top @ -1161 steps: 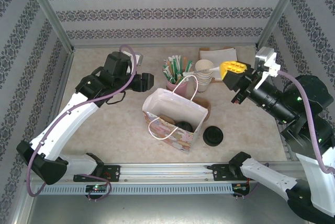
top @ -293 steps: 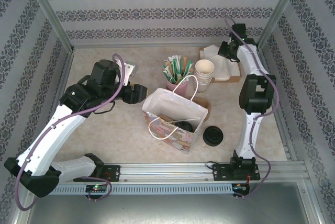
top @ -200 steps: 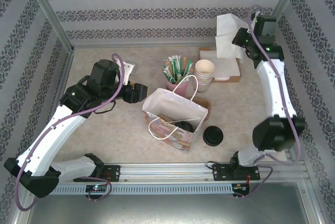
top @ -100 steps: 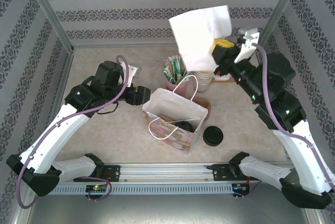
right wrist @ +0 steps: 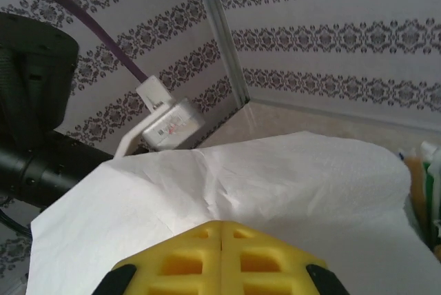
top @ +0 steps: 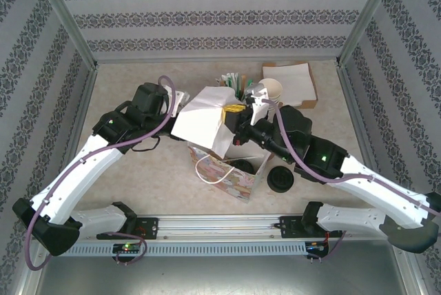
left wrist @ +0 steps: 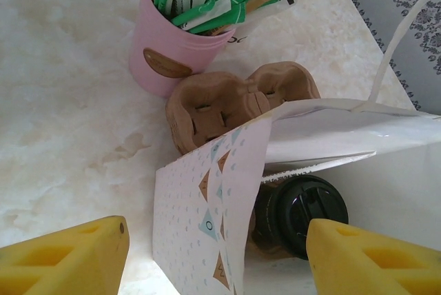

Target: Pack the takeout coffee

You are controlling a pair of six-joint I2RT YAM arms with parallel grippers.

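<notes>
The white napkin (top: 201, 123) hangs over the bag's opening (top: 245, 150) next to the coffee's lid, so my right gripper should keep lowering the napkin and let it go inside.
The takeout coffee (left wrist: 303, 212), a dark cup with a round black lid, stands inside the patterned paper bag (top: 231, 179); its lid (top: 242, 165) peeks out in the top view. My left gripper (left wrist: 217, 260) is open, its yellow fingers (left wrist: 62, 257) either side of the bag's left wall (left wrist: 207, 205). My right gripper (right wrist: 220, 234) is shut on a white napkin (right wrist: 241, 171). That napkin (top: 201, 124) hangs over the bag's mouth and hides the left fingers from above.
A pink cup of sachets (left wrist: 172, 54) and a brown cardboard cup carrier (left wrist: 227, 102) stand just behind the bag. Stacked cream cups (top: 273, 90), a napkin tray (top: 291, 78) at the back right, and a loose black lid (top: 280, 179) right of the bag.
My right arm lifted a napkin from the back-right tray and swung it left and down over the bag. My left arm edged right, closer to the bag.
</notes>
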